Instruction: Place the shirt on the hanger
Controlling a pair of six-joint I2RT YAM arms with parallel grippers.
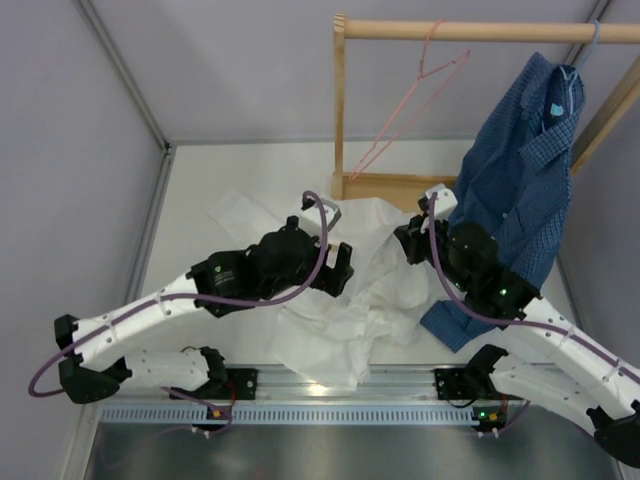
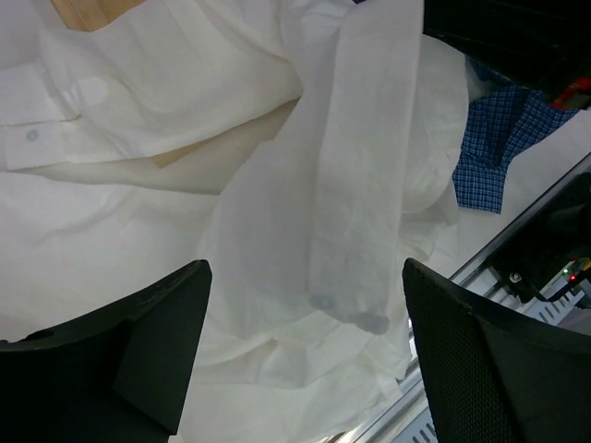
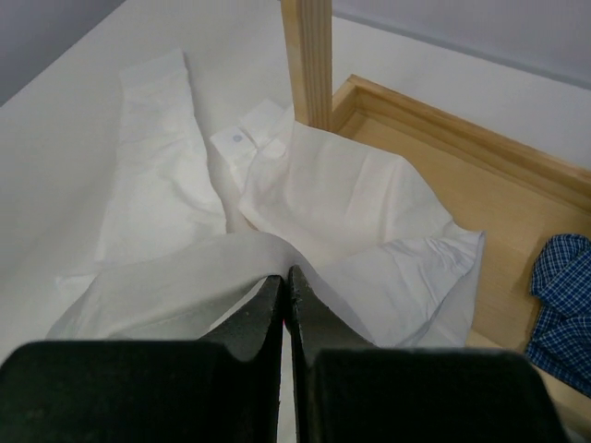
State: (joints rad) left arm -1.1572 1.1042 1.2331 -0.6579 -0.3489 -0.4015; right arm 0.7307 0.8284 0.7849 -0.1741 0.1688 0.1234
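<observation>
Next, my left gripper takes the fold's hanging end while my right gripper pinches the shirt's raised fold. This will free my right gripper for the pink hanger.
The white shirt lies crumpled on the table between the two arms, partly draped over the wooden rack base. The pink hanger hangs empty from the rack's rod, tilted. My left gripper hovers over the shirt; in the left wrist view the left gripper is open, its jaws wide apart, with a buttoned sleeve of the shirt hanging below and nothing held. My right gripper is shut, pinching a raised fold of the shirt at its tips.
A wooden rack with a tray-like base stands at the back. A dark blue checked shirt hangs from a light blue hanger at the right, draping down onto the table behind the right arm. A metal rail runs along the near edge.
</observation>
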